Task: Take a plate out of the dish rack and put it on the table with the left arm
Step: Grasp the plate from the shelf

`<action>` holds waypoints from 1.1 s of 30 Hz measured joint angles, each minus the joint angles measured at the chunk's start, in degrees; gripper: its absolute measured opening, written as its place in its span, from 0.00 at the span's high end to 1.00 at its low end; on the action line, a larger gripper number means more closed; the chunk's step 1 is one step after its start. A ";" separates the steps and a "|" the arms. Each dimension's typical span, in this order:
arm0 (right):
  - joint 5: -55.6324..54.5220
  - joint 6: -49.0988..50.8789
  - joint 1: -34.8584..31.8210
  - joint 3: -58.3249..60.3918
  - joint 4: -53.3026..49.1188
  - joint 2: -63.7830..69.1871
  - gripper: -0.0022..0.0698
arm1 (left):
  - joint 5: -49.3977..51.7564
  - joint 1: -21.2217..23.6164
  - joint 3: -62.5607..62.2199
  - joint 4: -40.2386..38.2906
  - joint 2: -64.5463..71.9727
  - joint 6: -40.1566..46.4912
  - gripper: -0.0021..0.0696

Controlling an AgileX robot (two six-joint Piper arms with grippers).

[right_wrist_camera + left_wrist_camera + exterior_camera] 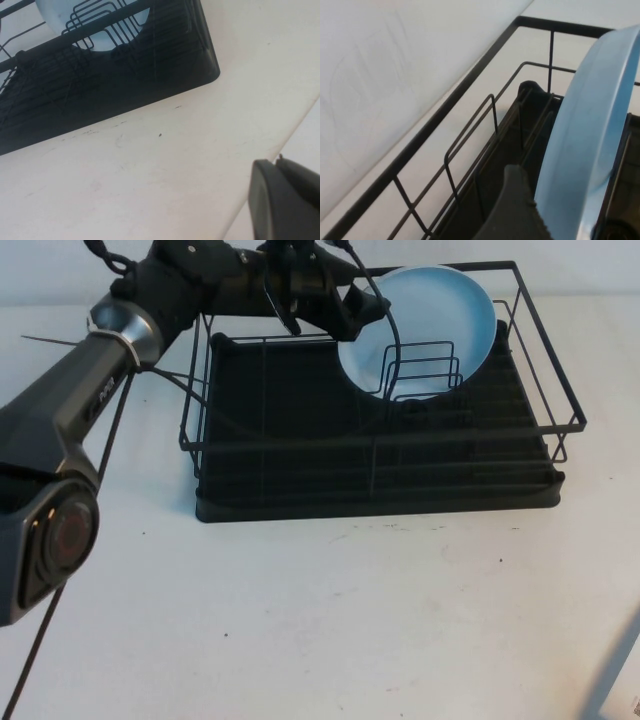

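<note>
I should keep moving my left gripper in until its fingers close on the plate's rim [347,355], because the light-blue plate [590,145] is standing edge-on in line with the gripper's open fingers.
The light-blue plate [425,325] stands on edge among the wire dividers at the back right of the black dish rack [375,475]. My left arm reaches over the rack's back left corner, and my left gripper [365,312] sits at the plate's left rim. In the left wrist view the plate [590,130] runs edge-on between the jaws of my left gripper [565,215]. One finger [512,205] is beside the plate's face, not yet pressing on it, and the other is mostly hidden behind the plate. My right gripper [276,161] is shut and empty, low over the table [320,620] at the front right.
The rack's top rail [445,115] and upright wire dividers [420,370] surround the plate closely. The white table stretches in front of the rack and to its left. The left arm's black cable [60,600] hangs down at the front left.
</note>
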 joint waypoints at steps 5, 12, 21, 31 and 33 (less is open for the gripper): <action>0.00 0.00 0.00 0.00 0.00 0.00 1.00 | -0.64 0.00 0.00 -3.54 1.62 3.02 0.29; 0.00 0.00 0.00 0.00 0.00 0.00 1.00 | -2.22 0.00 0.00 -7.39 3.55 4.95 0.29; 0.00 0.00 0.00 0.00 0.00 0.00 1.00 | -3.04 0.00 0.00 -8.16 4.74 5.24 0.60; 0.00 0.00 0.00 0.00 0.00 0.00 1.00 | -3.33 0.10 0.00 -8.26 4.61 8.10 0.87; 0.00 0.00 0.00 0.00 0.00 0.00 1.00 | -3.41 0.18 0.00 -8.26 3.83 8.08 0.88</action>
